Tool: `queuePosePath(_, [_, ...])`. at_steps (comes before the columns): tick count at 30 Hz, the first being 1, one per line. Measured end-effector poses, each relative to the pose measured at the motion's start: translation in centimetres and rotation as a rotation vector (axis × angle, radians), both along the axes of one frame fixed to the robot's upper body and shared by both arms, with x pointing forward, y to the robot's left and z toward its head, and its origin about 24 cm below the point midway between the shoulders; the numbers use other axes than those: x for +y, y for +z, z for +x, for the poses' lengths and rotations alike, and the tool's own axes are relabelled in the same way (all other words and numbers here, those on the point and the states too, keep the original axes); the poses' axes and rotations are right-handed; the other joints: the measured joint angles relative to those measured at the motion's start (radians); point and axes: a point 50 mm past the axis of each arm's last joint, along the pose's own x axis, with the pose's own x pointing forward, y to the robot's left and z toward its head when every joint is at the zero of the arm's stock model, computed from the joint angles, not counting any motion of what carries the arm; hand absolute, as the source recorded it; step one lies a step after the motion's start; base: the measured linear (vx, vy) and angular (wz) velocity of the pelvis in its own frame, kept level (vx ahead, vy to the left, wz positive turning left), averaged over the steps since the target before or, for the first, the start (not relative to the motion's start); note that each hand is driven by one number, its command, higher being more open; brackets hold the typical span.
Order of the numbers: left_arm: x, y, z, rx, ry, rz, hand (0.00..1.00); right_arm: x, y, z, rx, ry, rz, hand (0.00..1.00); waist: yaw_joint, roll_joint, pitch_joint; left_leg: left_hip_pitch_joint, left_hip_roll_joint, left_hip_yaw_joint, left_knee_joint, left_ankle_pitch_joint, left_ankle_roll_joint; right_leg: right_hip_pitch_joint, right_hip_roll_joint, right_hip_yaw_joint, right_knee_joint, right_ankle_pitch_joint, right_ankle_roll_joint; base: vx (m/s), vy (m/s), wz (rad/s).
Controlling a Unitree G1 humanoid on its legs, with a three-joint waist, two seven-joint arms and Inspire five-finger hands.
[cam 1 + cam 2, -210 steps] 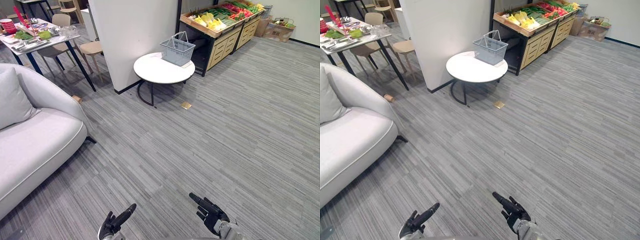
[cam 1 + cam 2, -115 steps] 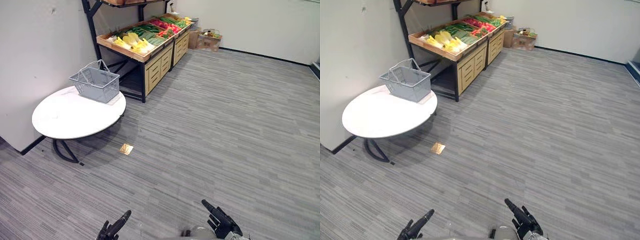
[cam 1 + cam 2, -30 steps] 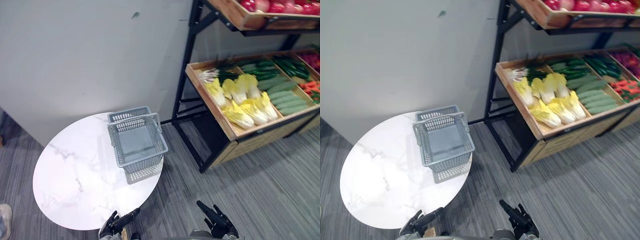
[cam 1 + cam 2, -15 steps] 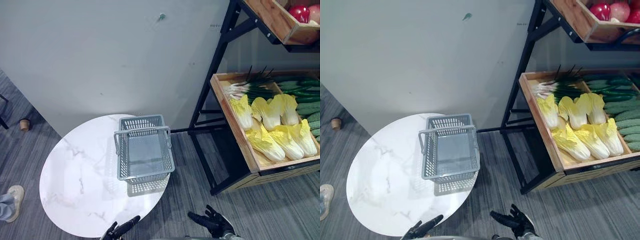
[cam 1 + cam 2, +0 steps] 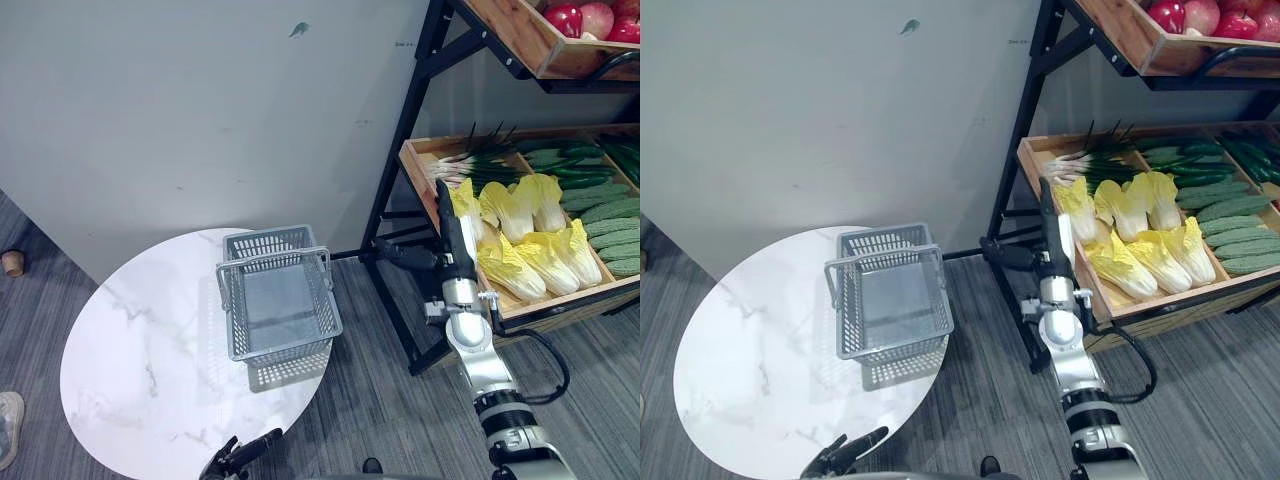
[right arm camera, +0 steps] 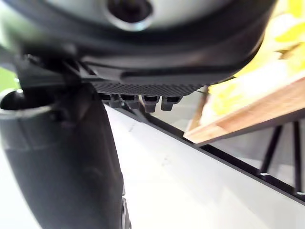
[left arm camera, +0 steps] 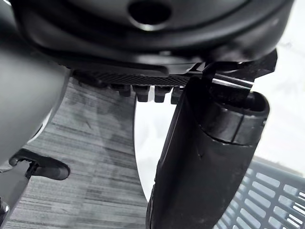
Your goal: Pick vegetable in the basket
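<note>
My gripper will lift and carry the basket, and the basket will hang open side up beneath the handles, because they join midway along the basket (image 5: 283, 305) rim's sides (image 5: 329, 286).
An empty grey plastic basket (image 5: 278, 300) with its handles up stands on the right side of a round white marble table (image 5: 140, 370). To its right, a wooden shelf crate (image 5: 430, 195) holds yellow-green cabbages (image 5: 525, 235), scallions (image 5: 480, 162) and cucumbers (image 5: 595, 195). My right hand (image 5: 447, 245) is raised at the crate's front left corner, beside the nearest cabbage. It is open, with its fingers straight up and its thumb pointing toward the basket, and it holds nothing. My left hand (image 5: 240, 455) is low by the table's near edge, open and empty.
A black metal shelf frame (image 5: 405, 140) rises between basket and crate. An upper wooden tray (image 5: 520, 40) holds red produce (image 5: 565, 18). A grey wall stands behind the table. A person's shoe (image 5: 6, 430) shows at the left edge on the grey carpet.
My right arm has risen from the bottom edge up to the crate's front corner. The left hand stays low. The camera has shifted slightly.
</note>
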Motion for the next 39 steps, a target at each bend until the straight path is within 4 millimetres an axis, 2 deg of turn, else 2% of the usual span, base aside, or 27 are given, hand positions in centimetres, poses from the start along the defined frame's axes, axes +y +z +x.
queuePosePath(6, [0.2, 0.0, -0.4, -0.012, 0.054, -0.015, 1.00, 1.7, -0.8, -0.1, 0.006, 0.047, -0.183, 1.00, 0.001, -0.004, -0.001, -0.003, 0.000, -0.003, 0.000, 0.000, 0.000, 0.000, -0.001, -0.005, -0.002, 0.002, -0.002, 0.00, -0.001, 0.01])
queuePosePath(11, [0.5, 0.0, -1.1, -0.007, 0.056, -0.013, 1.00, 2.0, -1.6, -0.2, 0.025, 0.098, -0.314, 1.00, 0.004, -0.004, -0.001, -0.013, 0.000, -0.022, -0.005, 0.009, -0.001, 0.001, -0.003, -0.022, -0.009, 0.002, -0.002, 0.00, -0.008, 0.09])
queuePosePath(15, [0.6, 0.0, -1.3, -0.024, 0.070, -0.022, 1.00, 3.7, -2.2, 0.2, 0.011, 0.188, -0.491, 1.00, 0.007, -0.003, -0.001, -0.018, 0.001, -0.030, -0.015, 0.019, -0.002, 0.000, -0.003, -0.031, -0.015, 0.003, 0.000, 0.00, -0.008, 0.06])
queuePosePath(20, [0.6, 0.1, -1.1, -0.052, 0.045, -0.030, 1.00, 5.3, -2.2, 1.0, -0.018, 0.242, -0.601, 1.00, 0.022, -0.002, 0.000, -0.024, 0.001, -0.050, -0.017, 0.029, -0.001, 0.001, -0.005, -0.053, -0.017, 0.005, 0.002, 0.01, -0.004, 0.11])
queuePosePath(25, [0.4, 0.2, -0.8, -0.069, 0.026, -0.037, 1.00, 6.2, -1.6, 2.2, -0.020, 0.236, -0.641, 1.00, 0.048, 0.003, 0.004, -0.028, 0.001, -0.054, -0.017, 0.034, -0.001, 0.003, -0.006, -0.057, -0.027, 0.014, 0.002, 0.00, 0.000, 0.02])
queuePosePath(30, [0.3, 0.3, -0.5, -0.094, 0.055, -0.043, 1.00, 6.4, -1.6, 3.1, 0.021, 0.200, -0.656, 1.00, 0.055, 0.006, 0.020, -0.033, 0.001, -0.077, -0.018, 0.041, -0.002, 0.017, -0.008, -0.079, -0.038, 0.019, 0.002, -0.01, 0.000, 0.13])
queuePosePath(39, [0.1, 0.6, 0.1, -0.124, 0.064, -0.042, 1.00, 8.8, -1.4, 4.2, 0.091, 0.242, -0.722, 1.00, 0.087, 0.013, 0.047, -0.044, 0.002, -0.098, -0.018, 0.049, -0.004, 0.018, -0.009, -0.101, -0.040, 0.019, 0.002, 0.01, 0.003, 0.06])
